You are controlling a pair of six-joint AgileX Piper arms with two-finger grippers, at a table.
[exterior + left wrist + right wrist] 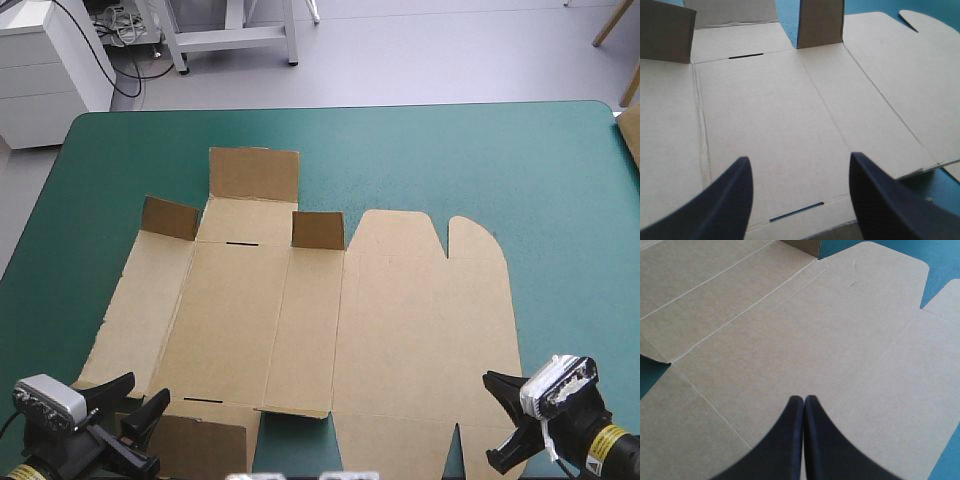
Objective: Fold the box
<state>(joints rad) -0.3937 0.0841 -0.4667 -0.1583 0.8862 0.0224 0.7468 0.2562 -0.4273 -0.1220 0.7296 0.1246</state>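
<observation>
I expect the lid panel (430, 330) to come along, still spread outward, when I lift the box, because an unbroken crease (339, 325) connects it to the box.
The brown box (400, 320) lies on the teal-green cover as a flat cut sheet. At its far side two small flaps (168, 217) (318, 230) stand up, and a wider far flap (254, 173) is tilted up between them. My left gripper (140, 402) is at the sheet's near left corner, over the board. In the left wrist view it (799, 159) is open, with the box (770, 115) and a cut slot (796, 211) below it. My right gripper (495, 382) is at the near right corner. In the right wrist view it (804, 398) is shut above the lid panel (830, 330), holding nothing.
Bare teal-green cover (560, 200) runs along the far side and to the right of the sheet. A pale brown edge (632, 135) shows at the table's right edge. The near edge of the sheet reaches the table's front.
</observation>
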